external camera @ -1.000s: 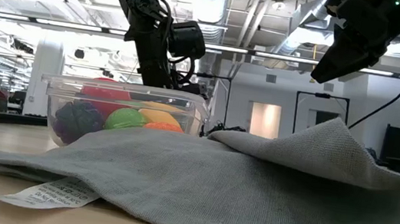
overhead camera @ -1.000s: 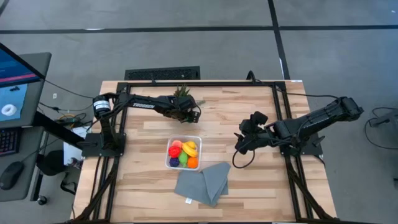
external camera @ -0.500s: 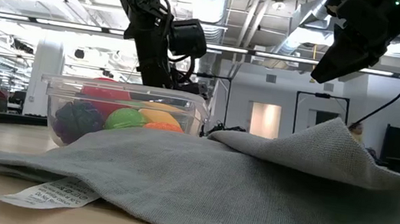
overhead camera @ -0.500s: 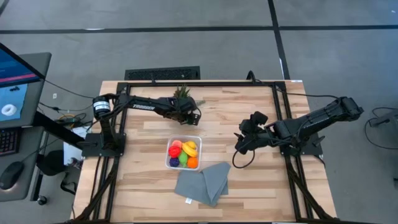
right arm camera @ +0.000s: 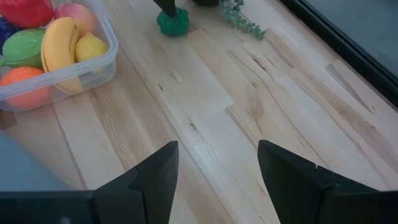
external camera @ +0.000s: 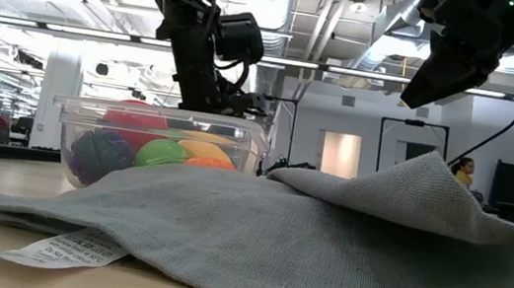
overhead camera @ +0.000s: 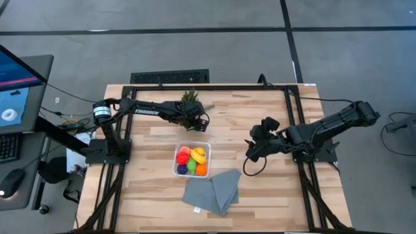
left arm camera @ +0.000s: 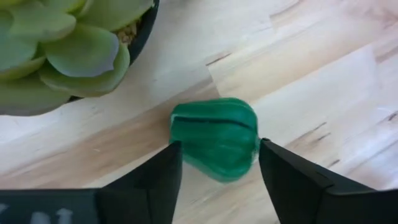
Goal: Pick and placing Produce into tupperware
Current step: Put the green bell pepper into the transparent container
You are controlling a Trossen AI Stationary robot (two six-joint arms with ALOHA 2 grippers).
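The dark green piece (left arm camera: 251,149) touches only the ends of my left gripper's fingers, so next I open them, reach lower and close them deeper around its middle (left arm camera: 214,138) before I lift the piece.
A dark green ribbed piece of produce (left arm camera: 214,137) sits between the fingers of my left gripper (left arm camera: 217,165), beside the potted plant (overhead camera: 190,99) at the far middle of the table. The same green piece (right arm camera: 172,22) shows in the right wrist view. The clear tupperware (overhead camera: 207,145) stands on the table's middle. It holds red, yellow banana, lime green, purple, orange and peach produce (overhead camera: 192,160). My right gripper (right arm camera: 214,186) hangs open over bare wood to the tupperware's right, with nothing between its fingers. My left gripper is still open above the dark green piece, not yet pinching it between its two fingers. The fingers slant down from above, from the table's left. The piece is not clear of the table.
A folded grey cloth (overhead camera: 211,190) lies in front of the tupperware, toward the near edge, with a white label (external camera: 59,249). Black frame rails (overhead camera: 214,87) run along the table's far and side edges. Bare wood (overhead camera: 260,117) lies between the two arms.
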